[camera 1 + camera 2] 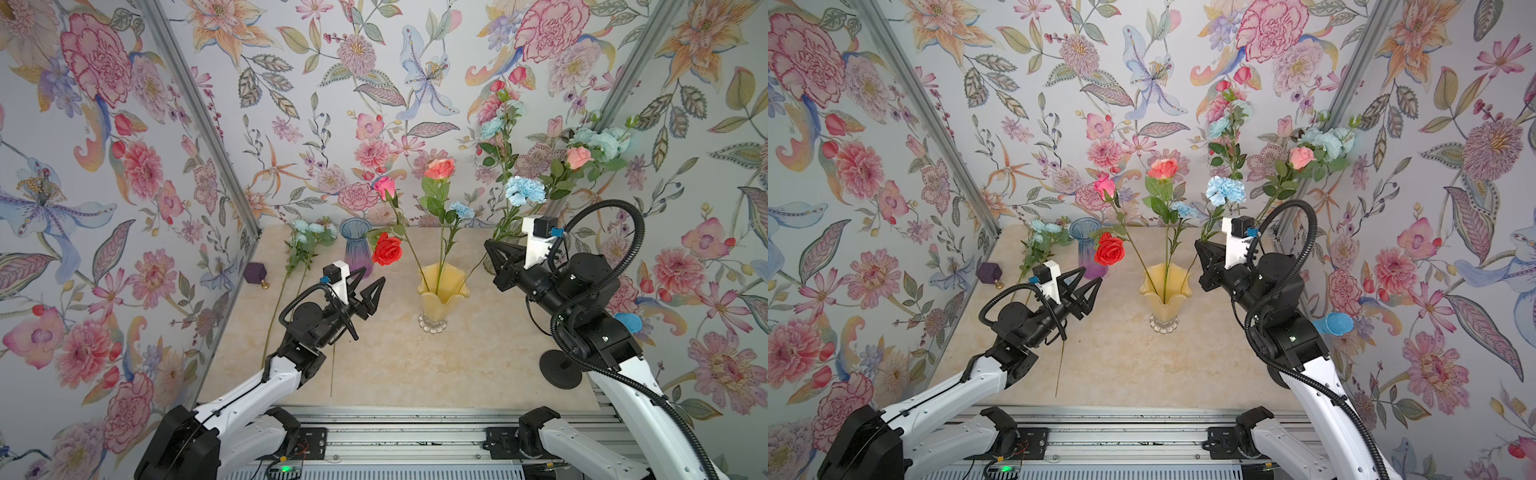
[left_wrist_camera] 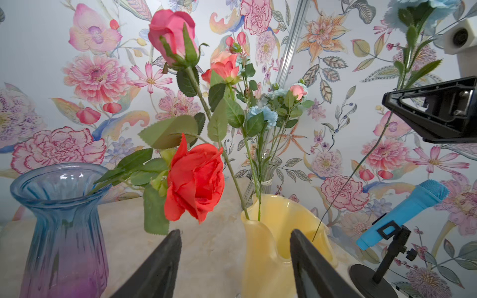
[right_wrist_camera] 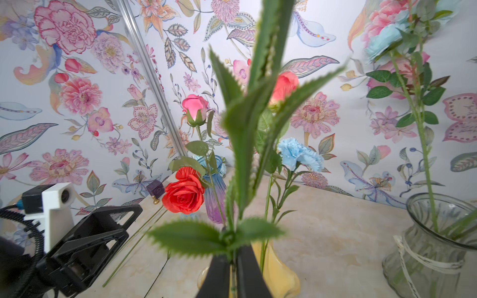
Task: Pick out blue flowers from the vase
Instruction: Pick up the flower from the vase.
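Observation:
My left gripper should stay open until the larger blue flower's lower stem [image 2: 354, 174] reaches it and then close, as my right gripper is holding that flower up by its stem, just below the leaves [image 2: 416, 73].
A yellow vase [image 1: 442, 299] [image 2: 265, 247] stands mid-table and holds a pink rose, a coral rose and a small blue flower [image 1: 461, 210] [image 3: 299, 154]. My right gripper [image 1: 488, 246] [image 3: 233, 254] is shut on the leafy stem [image 3: 242, 154] of a larger blue flower [image 1: 519, 190] [image 1: 1225, 189], just right of the vase. That stem's thin lower end [image 2: 343, 183] still reaches into the vase mouth. My left gripper [image 1: 373, 276] [image 2: 235, 233] hangs open and empty left of the vase. More blue flowers [image 1: 311, 232] lie on the table at the back left.
A blue-purple glass vase [image 1: 356, 245] stands empty beside a red rose [image 1: 387, 248] close beyond my left gripper. A clear glass vase [image 3: 433, 247] at the back right holds blue and pink flowers. A bright blue microphone [image 2: 402, 214] on a black stand is at the right edge. A purple box [image 1: 254, 272] sits far left.

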Tool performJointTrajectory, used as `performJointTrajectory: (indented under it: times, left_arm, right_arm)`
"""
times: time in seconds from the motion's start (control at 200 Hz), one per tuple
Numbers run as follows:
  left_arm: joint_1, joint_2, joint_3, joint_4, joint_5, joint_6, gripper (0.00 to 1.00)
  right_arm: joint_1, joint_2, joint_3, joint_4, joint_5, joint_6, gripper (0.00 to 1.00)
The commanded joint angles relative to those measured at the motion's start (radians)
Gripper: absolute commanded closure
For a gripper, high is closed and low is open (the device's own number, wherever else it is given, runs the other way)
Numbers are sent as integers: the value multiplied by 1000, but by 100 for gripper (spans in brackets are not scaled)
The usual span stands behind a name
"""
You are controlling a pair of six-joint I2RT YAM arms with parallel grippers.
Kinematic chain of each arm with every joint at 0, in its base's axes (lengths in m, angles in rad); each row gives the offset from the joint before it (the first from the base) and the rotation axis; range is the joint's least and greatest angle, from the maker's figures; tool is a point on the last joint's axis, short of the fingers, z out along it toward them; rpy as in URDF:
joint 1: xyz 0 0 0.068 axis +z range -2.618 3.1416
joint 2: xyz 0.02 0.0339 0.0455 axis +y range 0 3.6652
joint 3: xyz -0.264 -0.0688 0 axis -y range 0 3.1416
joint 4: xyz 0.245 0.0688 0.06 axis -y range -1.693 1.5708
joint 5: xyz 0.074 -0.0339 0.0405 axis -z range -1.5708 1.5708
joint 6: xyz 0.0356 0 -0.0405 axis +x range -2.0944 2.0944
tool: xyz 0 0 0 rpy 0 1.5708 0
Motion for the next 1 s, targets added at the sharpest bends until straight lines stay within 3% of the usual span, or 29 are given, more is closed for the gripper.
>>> performJointTrajectory:
  times: [0.0, 0.265, 0.57, 0.671, 0.846, 0.991]
  left_arm:
    - [-4, -24, 17, 25, 79, -8, 31]
    - [-5, -47, 10, 20, 66, -3, 31]
    - [-1, -109, 12, 44, 135, -64, 32]
    - [-1, -129, 19, 57, 181, -94, 32]
    - [0, -115, 44, 72, 279, -133, 33]
    - [18, -67, 74, 88, 395, -181, 38]
  right_arm:
    - [54, -34, 38, -4, 15, 5, 92]
    - [148, -31, 49, 13, 53, -30, 93]
    - [260, 61, 138, -46, -1, -70, 93]
    - [277, 128, 187, -85, -67, -77, 92]
    - [288, 310, 266, -109, -305, -102, 93]
    - [318, 417, 300, -101, -378, -136, 94]
